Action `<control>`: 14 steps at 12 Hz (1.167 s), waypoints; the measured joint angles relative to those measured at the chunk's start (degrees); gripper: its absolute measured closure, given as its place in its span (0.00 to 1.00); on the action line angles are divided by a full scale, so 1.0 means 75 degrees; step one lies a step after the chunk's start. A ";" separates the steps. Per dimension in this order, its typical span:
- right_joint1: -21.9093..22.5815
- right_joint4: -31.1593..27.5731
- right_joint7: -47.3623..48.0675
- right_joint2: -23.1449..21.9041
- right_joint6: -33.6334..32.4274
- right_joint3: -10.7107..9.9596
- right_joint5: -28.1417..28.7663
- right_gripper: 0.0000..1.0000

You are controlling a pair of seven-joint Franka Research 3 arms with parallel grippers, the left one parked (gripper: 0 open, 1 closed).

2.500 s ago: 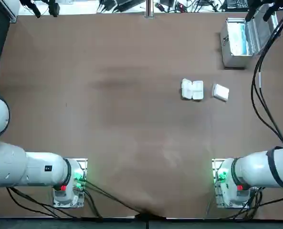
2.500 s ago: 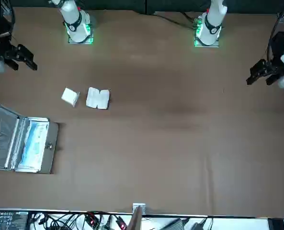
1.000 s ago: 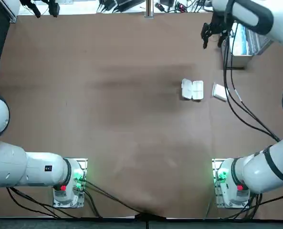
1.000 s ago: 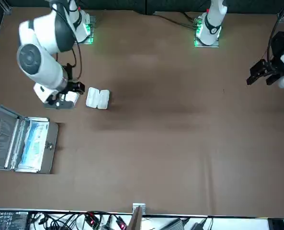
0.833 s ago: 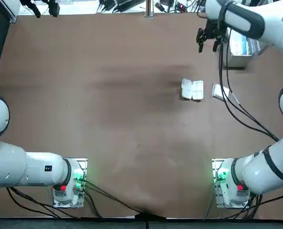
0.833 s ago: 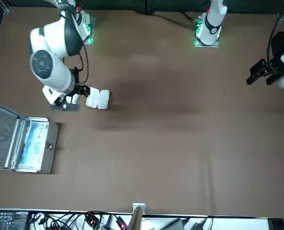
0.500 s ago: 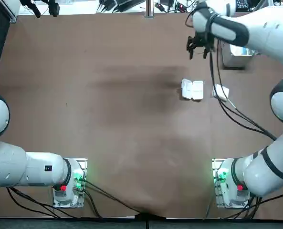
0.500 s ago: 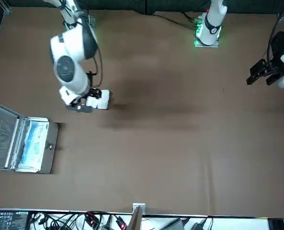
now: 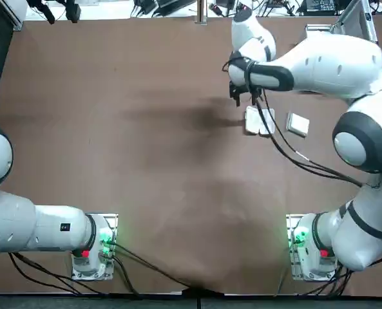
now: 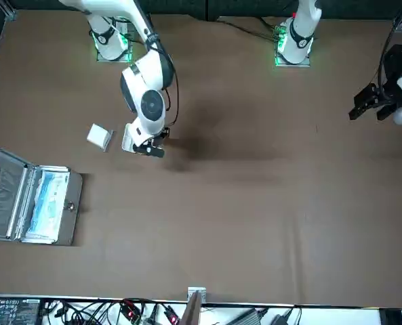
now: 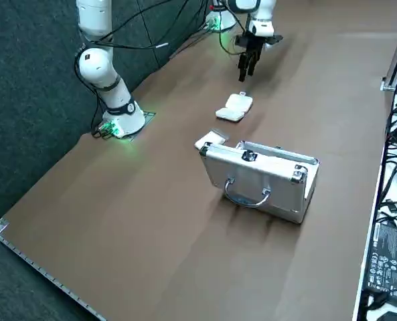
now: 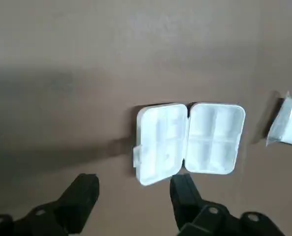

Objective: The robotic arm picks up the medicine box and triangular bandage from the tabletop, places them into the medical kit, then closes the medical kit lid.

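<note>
My gripper will lift the medicine box's near edge, and the medicine box's far half [image 12: 215,138] will come along, still spread open, because a narrow hinge [image 12: 186,136] joins the two white halves.
The triangular bandage [image 12: 190,140] is a white square packet lying flat on the brown table, also seen in the top view [image 9: 260,122]. My right gripper [image 12: 133,192] hangs open just above the table beside the medicine box's edge, on the side away from the packet, with nothing between its fingers [image 12: 81,194]. From overhead the right gripper [image 9: 242,96] sits a little beyond the medicine box. The medicine box [image 10: 99,136] is a small white box next to the packet. The medical kit [image 10: 74,210] stands open, with its lid [image 11: 252,175] upright.
The white arm [image 9: 319,58] stretches across the far right of the table and covers most of the kit from overhead, its black cables [image 9: 274,138] drooping over the medicine box. Cables and equipment [image 11: 389,247] line the table's edge.
The right arm swung from beside the kit across the box and packet toward the table's middle. Its gripper now sits beside the box. Box, packet and kit have not moved.
</note>
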 joint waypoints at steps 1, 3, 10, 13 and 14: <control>0.0064 0.0001 0.0131 0.0161 0.0026 -0.0003 -0.0135 0.13; 0.0132 -0.0001 0.0347 0.0438 0.0130 -0.0009 -0.0335 0.17; 0.0252 0.0000 0.0906 0.0925 0.0256 -0.0014 -0.0829 0.39; 0.0252 0.0001 0.1015 0.0985 0.0257 -0.0019 -0.0839 0.51; 0.0252 0.0001 0.1055 0.0993 0.0257 -0.0019 -0.0840 0.58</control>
